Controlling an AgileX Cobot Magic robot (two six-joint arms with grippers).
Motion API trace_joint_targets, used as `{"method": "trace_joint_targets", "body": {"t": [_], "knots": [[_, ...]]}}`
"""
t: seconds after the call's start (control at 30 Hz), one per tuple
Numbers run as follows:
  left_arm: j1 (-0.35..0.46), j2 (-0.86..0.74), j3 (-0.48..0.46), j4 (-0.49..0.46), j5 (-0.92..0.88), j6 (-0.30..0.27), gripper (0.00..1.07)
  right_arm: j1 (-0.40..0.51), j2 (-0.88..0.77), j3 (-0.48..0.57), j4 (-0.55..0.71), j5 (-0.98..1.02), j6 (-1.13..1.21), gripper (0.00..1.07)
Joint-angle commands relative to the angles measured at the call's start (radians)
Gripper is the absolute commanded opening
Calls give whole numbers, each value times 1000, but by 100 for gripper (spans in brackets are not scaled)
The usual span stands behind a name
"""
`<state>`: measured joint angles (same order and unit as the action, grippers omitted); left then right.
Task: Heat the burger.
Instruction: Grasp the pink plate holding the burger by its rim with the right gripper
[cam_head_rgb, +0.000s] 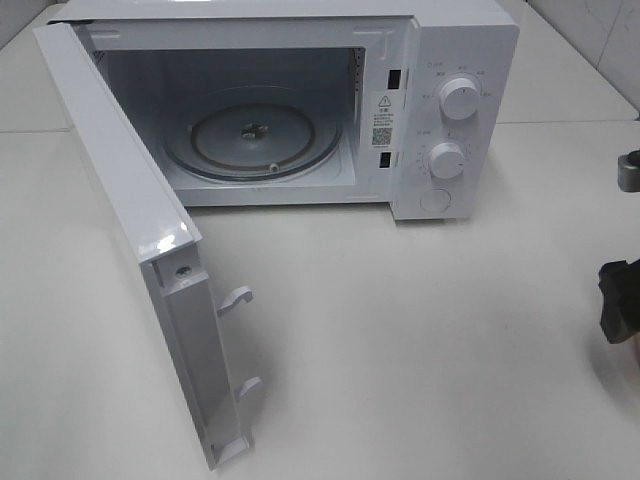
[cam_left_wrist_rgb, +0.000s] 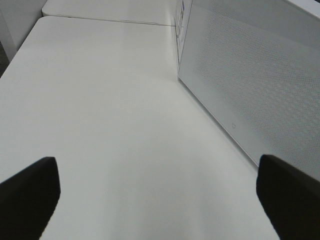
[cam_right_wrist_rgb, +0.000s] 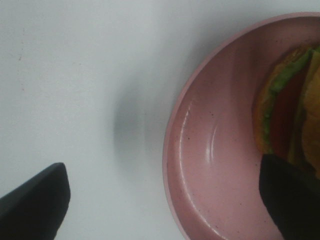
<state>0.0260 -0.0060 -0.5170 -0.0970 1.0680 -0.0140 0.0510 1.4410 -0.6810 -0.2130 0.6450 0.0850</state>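
Note:
My right gripper keeps going down, with the pink plate's rim (cam_right_wrist_rgb: 166, 160) running through the gap of its open fingers, until they can close on that rim (cam_right_wrist_rgb: 167, 181).
The burger (cam_right_wrist_rgb: 287, 115) shows only in the right wrist view, at the frame's edge: green lettuce, red tomato and an orange-brown layer. It lies on a round pink plate (cam_right_wrist_rgb: 210, 165) on the white table. My right gripper (cam_right_wrist_rgb: 165, 205) is open above the plate's rim, with one dark finger (cam_right_wrist_rgb: 290, 200) over the plate next to the burger and the other over the bare table. In the high view only a dark part of the right arm (cam_head_rgb: 620, 300) and a sliver of the pink plate show at the right edge; the burger is out of that view. My left gripper (cam_left_wrist_rgb: 160, 200) is open and empty over the table.
A white microwave (cam_head_rgb: 450, 60) stands at the back with its door (cam_head_rgb: 120, 200) swung wide open to the left, toward the front. Its glass turntable (cam_head_rgb: 255, 135) holds nothing. The left wrist view shows the door's outer face (cam_left_wrist_rgb: 250, 75) close by.

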Motion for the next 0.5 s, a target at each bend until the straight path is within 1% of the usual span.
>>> {"method": "trace_joint_targets", "body": {"t": [0.03, 0.17, 0.27, 0.5], "knots": [[-4, -14, 1, -4, 1, 0, 100, -6, 30, 11, -1, -32, -4, 91], [-4, -14, 1, -4, 1, 0, 100, -15, 84, 13, -25, -58, -3, 89], [-4, -14, 1, -4, 1, 0, 100, -28, 118, 13, -27, -72, 9, 88], [-4, -14, 1, -4, 1, 0, 100, -28, 181, 13, -29, -105, 9, 86]]}}
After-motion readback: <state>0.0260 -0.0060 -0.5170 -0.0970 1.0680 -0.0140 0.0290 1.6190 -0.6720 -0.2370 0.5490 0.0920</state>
